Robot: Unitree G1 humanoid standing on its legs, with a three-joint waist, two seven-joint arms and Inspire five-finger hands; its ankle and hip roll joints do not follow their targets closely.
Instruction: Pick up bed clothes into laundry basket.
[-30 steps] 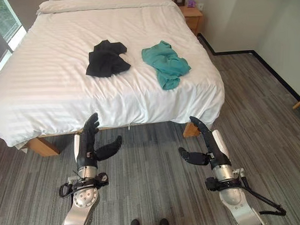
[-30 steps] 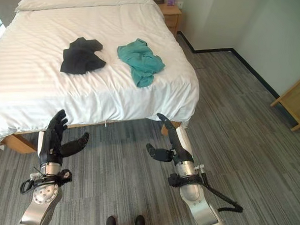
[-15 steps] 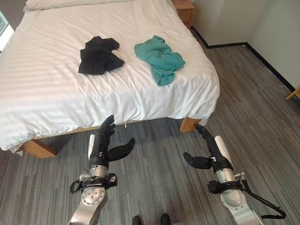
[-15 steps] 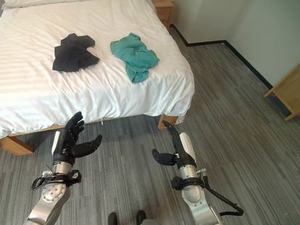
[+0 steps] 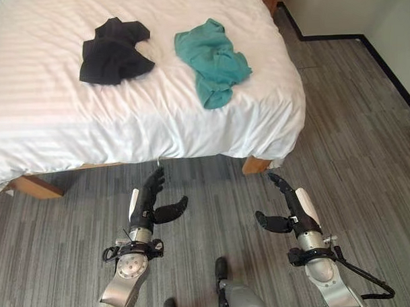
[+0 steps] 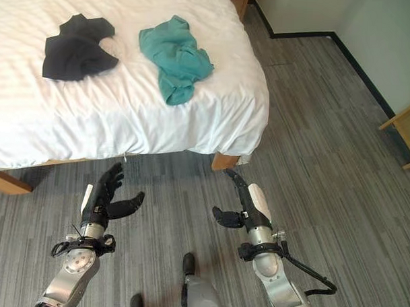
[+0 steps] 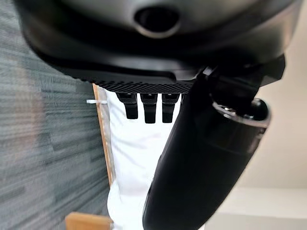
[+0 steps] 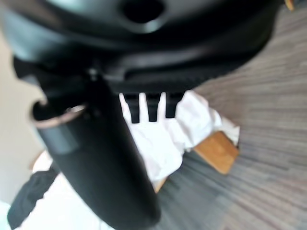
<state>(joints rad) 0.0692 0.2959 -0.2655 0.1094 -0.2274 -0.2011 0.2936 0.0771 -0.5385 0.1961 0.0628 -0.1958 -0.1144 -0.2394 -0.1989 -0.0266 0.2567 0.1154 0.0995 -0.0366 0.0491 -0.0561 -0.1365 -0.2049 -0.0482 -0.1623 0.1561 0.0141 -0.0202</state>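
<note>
The black garment (image 5: 115, 61) is lying crumpled in a short heap (image 5: 119, 37), so it will stay bunched up and its loose folds will hang down when I carry it.
A crumpled black garment (image 5: 113, 51) lies on the white bed (image 5: 51, 114), left of a crumpled teal garment (image 5: 211, 60) that reaches toward the bed's near edge. Both hands hover over the grey floor short of the bed's foot, holding nothing. My left hand (image 5: 150, 199) stands upright with straight fingers and its thumb (image 7: 201, 163) spread, open. My right hand (image 5: 287, 207) is also open, fingers (image 8: 151, 108) pointing at the bed corner. The black garment (image 8: 29, 203) shows past the right thumb in the right wrist view.
The bed rests on wooden legs (image 5: 256, 165) at its near corners. Grey striped carpet (image 5: 354, 125) stretches to the right, up to a dark skirting board (image 5: 330, 36). A wooden piece of furniture (image 6: 402, 130) stands at the far right.
The camera has moved closer to the bed and tipped down, so the bed's head has left the picture and only an edge of the nightstand still shows. Both hands stay open and low before the bed.
</note>
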